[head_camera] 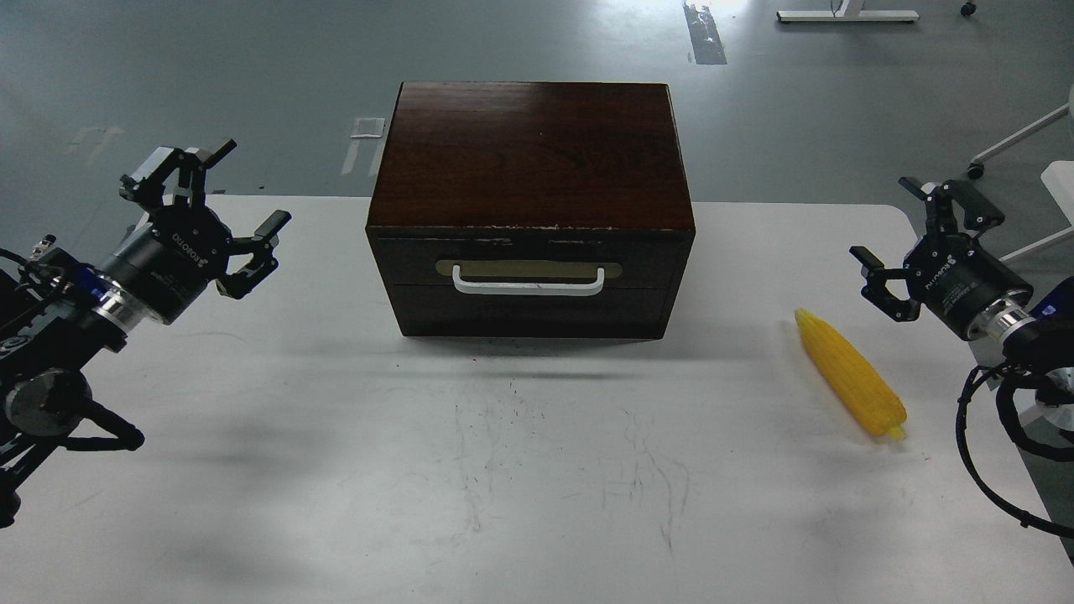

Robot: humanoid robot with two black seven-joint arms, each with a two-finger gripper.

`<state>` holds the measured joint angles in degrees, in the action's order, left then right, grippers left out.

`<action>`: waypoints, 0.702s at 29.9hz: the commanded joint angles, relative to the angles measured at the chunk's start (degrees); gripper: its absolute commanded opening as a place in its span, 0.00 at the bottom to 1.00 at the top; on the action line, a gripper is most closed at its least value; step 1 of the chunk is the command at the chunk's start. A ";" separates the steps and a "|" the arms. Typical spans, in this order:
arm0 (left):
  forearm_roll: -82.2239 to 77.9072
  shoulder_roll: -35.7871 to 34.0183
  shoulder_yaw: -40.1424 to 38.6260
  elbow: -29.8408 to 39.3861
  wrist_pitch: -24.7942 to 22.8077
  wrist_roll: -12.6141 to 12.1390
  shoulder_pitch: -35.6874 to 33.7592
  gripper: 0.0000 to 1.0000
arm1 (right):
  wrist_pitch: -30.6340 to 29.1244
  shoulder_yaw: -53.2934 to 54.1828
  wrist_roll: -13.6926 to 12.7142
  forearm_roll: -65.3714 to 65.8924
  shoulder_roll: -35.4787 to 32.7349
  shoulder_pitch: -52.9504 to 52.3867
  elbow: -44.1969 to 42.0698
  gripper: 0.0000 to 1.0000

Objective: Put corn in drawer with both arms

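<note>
The dark brown drawer [534, 314] will slide straight out when I pull, and the cabinet will stay in place, because the white bar handle [529, 288] sits in the middle across the drawer's wide front.
A bright yellow corn [852, 384] lies flat on the white table at the right, its tapered tip pointing toward the cabinet. The dark brown drawer [530, 262] sits closed in the front of the boxy cabinet, with a white bar handle [528, 281] on a tan plate. My left gripper [225, 205] hovers open at the far left, well away from the cabinet, holding nothing. My right gripper [908, 236] hangs open at the far right, above and just right of the corn, also holding nothing.
The cabinet [532, 151] stands at the back middle of the white table [503, 470]. Grey floor lies beyond the table's far edge. White furniture legs [1019, 138] show at the far right, off the table.
</note>
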<state>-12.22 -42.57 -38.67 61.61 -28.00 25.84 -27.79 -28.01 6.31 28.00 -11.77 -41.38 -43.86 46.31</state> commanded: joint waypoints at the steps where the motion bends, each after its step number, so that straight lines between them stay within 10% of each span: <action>1: 0.00 -0.06 0.00 0.00 0.00 0.26 0.01 0.99 | 0.01 0.10 0.00 -0.01 -0.01 0.00 0.01 1.00; 21: -16.20 -6.64 -2.38 4.47 0.00 2.16 -6.20 0.99 | 0.01 0.19 0.00 0.08 -0.63 -0.26 -0.07 1.00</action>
<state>-18.86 -47.50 -40.95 63.42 -28.00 27.99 -30.00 -28.00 6.51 28.00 -11.69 -41.89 -43.99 46.31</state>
